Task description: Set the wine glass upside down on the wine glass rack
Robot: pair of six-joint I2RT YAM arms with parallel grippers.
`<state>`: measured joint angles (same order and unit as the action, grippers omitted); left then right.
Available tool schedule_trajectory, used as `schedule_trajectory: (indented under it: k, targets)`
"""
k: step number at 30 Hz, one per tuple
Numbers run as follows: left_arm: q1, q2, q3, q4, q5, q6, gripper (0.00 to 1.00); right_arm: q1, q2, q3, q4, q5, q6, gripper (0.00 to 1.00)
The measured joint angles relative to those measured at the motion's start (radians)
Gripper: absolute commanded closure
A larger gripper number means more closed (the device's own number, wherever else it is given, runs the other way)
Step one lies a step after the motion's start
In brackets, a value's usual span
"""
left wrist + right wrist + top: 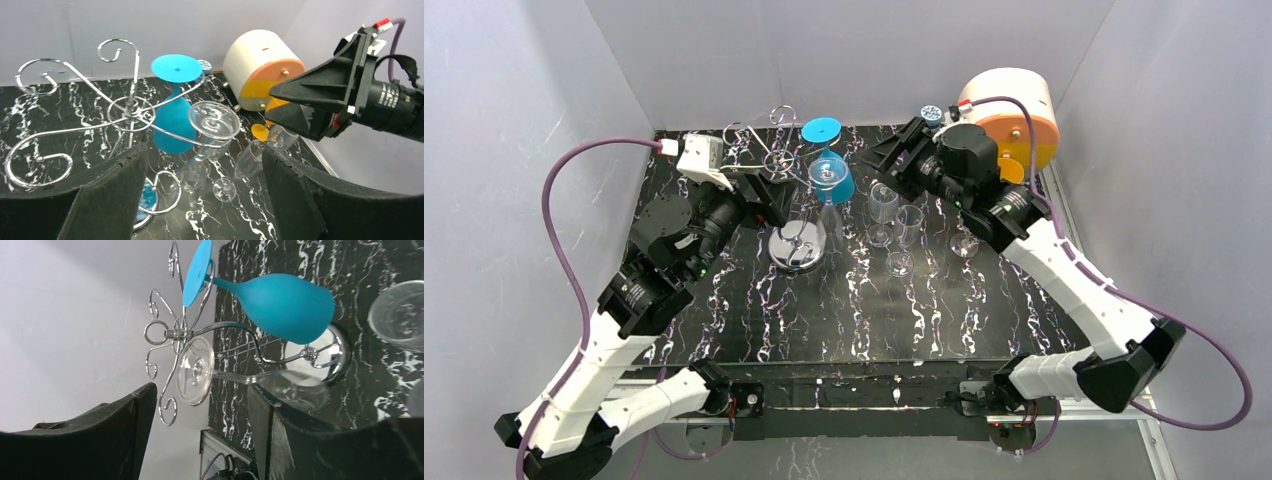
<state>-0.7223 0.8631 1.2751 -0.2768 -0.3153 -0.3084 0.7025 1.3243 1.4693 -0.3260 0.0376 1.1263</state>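
The clear wine glass is hanging by its foot (828, 172) from the rack, so my right gripper should keep moving toward the front upright glass (908, 215) and close on that glass's rim.
The wine glass rack (772, 150) stands at the back left on its round chrome base (797, 245). A clear wine glass (214, 120) hangs upside down from one scroll arm, foot on the wire and bowl (197, 172) below. Beside it a blue wine glass (831, 178) hangs the same way. In the right wrist view the clear wine glass (196, 371) is just past my right gripper (200, 440), which is open and holds nothing. My right gripper (876, 163) sits right of the rack. Open and holding nothing, my left gripper (205, 200) is close to the rack's left side (782, 200).
Three clear glasses stand upright right of the rack (882, 203), (908, 232), (965, 242). A white and orange cylinder (1014, 112) lies at the back right corner. Grey walls close in the black marbled table (844, 320) on three sides.
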Motion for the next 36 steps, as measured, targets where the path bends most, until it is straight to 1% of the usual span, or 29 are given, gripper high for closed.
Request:
schedule_trajectory:
  k: [5, 9, 13, 18, 23, 29, 36]
  targets:
    - [0.000, -0.015, 0.000, -0.001, 0.092, 0.021, 0.19, 0.000, -0.066, -0.013, -0.060, 0.087, -0.056, 0.26]
    - [0.000, -0.039, -0.007, -0.011, 0.134, 0.016, 0.19, 0.000, -0.129, -0.039, -0.100, 0.154, -0.092, 0.26]
    - [0.000, -0.085, -0.013, -0.049, 0.143, -0.003, 0.19, 0.000, -0.174, -0.060, -0.152, 0.211, -0.122, 0.26]
    - [0.000, -0.136, -0.019, -0.111, 0.138, -0.050, 0.20, 0.000, -0.180, -0.060, -0.227, 0.256, -0.148, 0.26]
    - [0.000, -0.173, -0.051, -0.172, 0.108, -0.117, 0.20, 0.000, -0.180, -0.059, -0.363, 0.305, -0.164, 0.27]
    - [0.000, -0.221, -0.135, -0.301, 0.028, -0.177, 0.19, 0.000, -0.166, -0.037, -0.547, 0.356, -0.171, 0.28]
    - [0.000, -0.280, -0.174, -0.409, -0.055, -0.225, 0.17, 0.000, -0.122, -0.004, -0.675, 0.372, -0.164, 0.28]
